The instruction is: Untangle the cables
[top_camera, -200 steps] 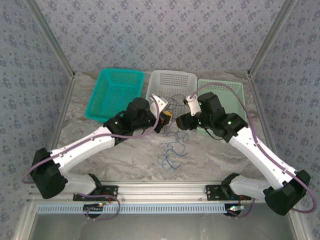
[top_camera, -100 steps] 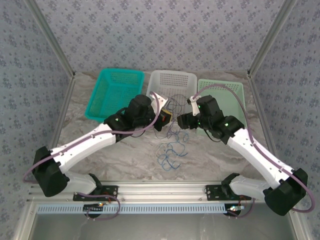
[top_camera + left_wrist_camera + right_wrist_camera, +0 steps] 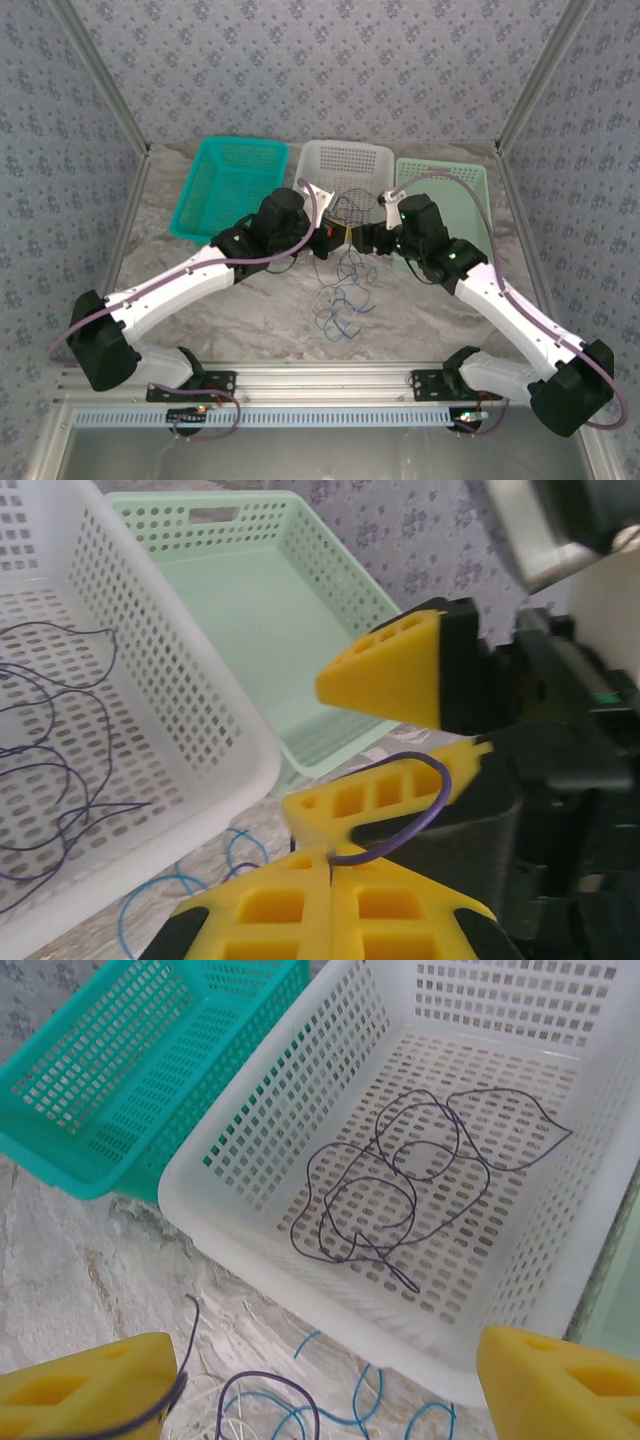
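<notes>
The purple cable hangs among the blue loops (image 3: pixel 308 1408). My right gripper should close on its arch (image 3: pixel 440 788), and both grippers should move apart to pull the cable free.
A loose tangle of blue, dark and pale cables (image 3: pixel 343 300) lies on the marbled table in front of the baskets. My left gripper (image 3: pixel 333 238) hovers above it, its yellow fingers (image 3: pixel 300 910) pressed together on a thin purple cable (image 3: pixel 432 810). That cable arches over the lower finger (image 3: pixel 380 792) of my right gripper (image 3: pixel 362 238), which faces the left one closely and stands open. In the right wrist view the same purple cable (image 3: pixel 176 1388) rests against one finger (image 3: pixel 85 1392); blue cable loops (image 3: pixel 345 1415) lie below. Several dark purple cables (image 3: pixel 400 1175) sit coiled in the white basket (image 3: pixel 260 1220).
Three baskets stand in a row at the back: teal (image 3: pixel 232 185), white (image 3: pixel 350 160) and pale green (image 3: pixel 455 180). The pale green one (image 3: pixel 290 610) holds nothing visible. Patterned walls close in the sides and back.
My right gripper has opened wider and stayed nearly in place, and it now nearly meets the left gripper. The left gripper stayed shut on the purple cable and shifted slightly right.
</notes>
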Controlling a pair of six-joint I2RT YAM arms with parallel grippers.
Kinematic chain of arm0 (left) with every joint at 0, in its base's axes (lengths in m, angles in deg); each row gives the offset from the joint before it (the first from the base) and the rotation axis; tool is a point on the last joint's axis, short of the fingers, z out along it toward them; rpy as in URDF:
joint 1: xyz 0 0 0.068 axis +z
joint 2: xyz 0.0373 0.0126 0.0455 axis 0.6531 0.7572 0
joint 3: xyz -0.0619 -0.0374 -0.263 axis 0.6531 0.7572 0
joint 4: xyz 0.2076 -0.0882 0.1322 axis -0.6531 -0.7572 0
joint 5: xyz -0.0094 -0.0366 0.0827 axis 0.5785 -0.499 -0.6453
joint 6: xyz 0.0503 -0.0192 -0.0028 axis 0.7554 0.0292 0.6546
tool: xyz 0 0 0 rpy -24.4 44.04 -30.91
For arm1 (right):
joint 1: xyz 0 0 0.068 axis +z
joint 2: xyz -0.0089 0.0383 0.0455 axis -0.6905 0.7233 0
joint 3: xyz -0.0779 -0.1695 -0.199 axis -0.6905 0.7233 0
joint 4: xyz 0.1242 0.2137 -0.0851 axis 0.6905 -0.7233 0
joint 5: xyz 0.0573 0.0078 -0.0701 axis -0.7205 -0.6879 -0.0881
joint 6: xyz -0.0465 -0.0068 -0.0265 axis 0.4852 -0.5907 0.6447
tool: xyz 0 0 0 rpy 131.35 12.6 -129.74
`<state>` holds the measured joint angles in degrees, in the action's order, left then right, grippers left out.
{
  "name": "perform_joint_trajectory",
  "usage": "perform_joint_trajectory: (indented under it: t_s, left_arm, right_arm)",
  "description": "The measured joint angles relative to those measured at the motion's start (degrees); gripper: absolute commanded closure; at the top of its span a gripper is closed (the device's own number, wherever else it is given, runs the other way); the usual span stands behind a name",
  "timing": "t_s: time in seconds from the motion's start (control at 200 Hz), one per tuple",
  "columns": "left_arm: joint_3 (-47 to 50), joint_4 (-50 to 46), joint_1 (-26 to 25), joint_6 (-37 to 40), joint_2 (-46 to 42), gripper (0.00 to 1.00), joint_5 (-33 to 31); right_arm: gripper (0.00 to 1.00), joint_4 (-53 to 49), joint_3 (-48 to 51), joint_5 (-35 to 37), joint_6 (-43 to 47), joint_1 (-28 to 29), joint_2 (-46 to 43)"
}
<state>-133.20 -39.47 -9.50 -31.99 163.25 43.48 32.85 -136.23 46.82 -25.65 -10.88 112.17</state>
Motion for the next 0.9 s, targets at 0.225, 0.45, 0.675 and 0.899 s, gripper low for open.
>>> perform_joint_trajectory:
  t_s: [0.225, 0.45, 0.675, 0.899]
  left_arm:
    - [1.7, 3.1, 0.0, -2.16, -1.64, 1.0, 1.05]
    - [2.69, 5.29, 0.0, -2.78, -4.11, 1.0, 1.92]
    - [3.45, 5.05, 0.33, -2.45, -7.32, 1.0, 1.68]
    - [4.5, 2.84, 2.05, -2.23, -10.25, 1.0, 0.96]
  right_arm:
    - [0.21, 3.67, 1.36, -0.79, -0.44, -0.46, 4.11]
    - [0.29, 3.82, 2.08, -0.79, -0.26, -0.59, 6.54]
    - [0.66, 1.86, 2.1, 0.09, 3.04, -1.66, 7.3]
    - [0.85, -3.06, 0.31, 3.19, 7.93, -3.87, 7.26]
